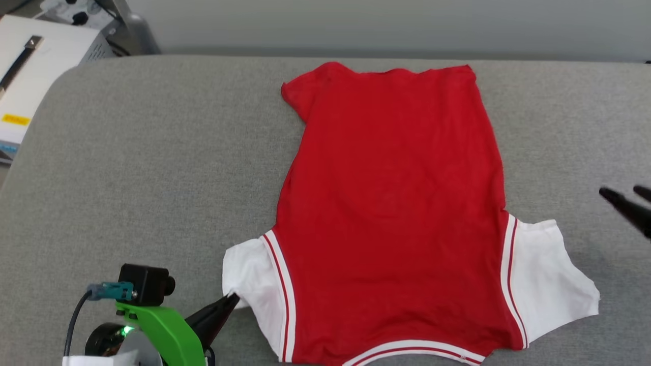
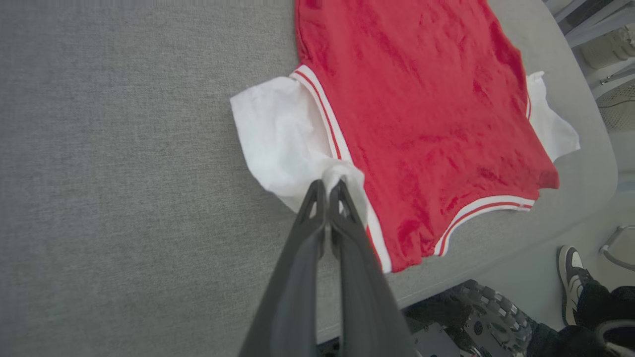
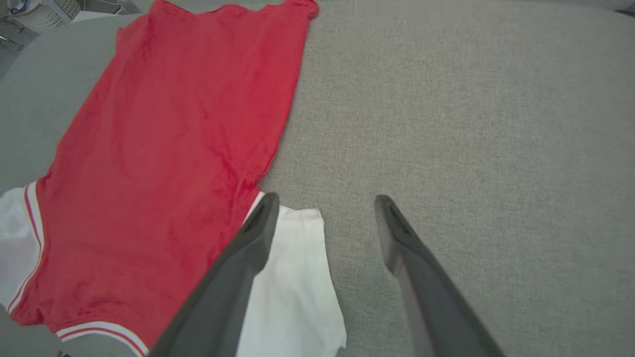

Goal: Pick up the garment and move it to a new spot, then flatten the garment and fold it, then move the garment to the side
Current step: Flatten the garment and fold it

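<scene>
Striped collar trim (image 1: 413, 348) runs along the edge of a plain red side. I should expect hidden lettering on the garment's bottom side (image 1: 393, 201) when I flip the garment over.
The garment (image 1: 391, 203) lies spread flat on the grey table (image 1: 152, 152), plain red side up, its striped collar toward me and its hem far away. No lettering shows. My left gripper (image 1: 231, 300) is shut on the edge of the garment's left white sleeve (image 1: 249, 274). In the left wrist view the closed fingertips (image 2: 320, 191) pinch a small raised fold of that sleeve (image 2: 278, 134). My right gripper (image 1: 625, 198) stands open at the right, off the cloth. In the right wrist view its fingers (image 3: 268, 213) are spread just beyond the other white sleeve (image 3: 297, 277), holding nothing.
A white box-like device (image 1: 35, 66) stands off the table's far left corner. The table's near edge (image 2: 496, 263) runs close by the collar. Below it are the robot's base (image 2: 481, 312) and a person's shoe (image 2: 570, 277). Bare grey surface spreads to both sides of the garment.
</scene>
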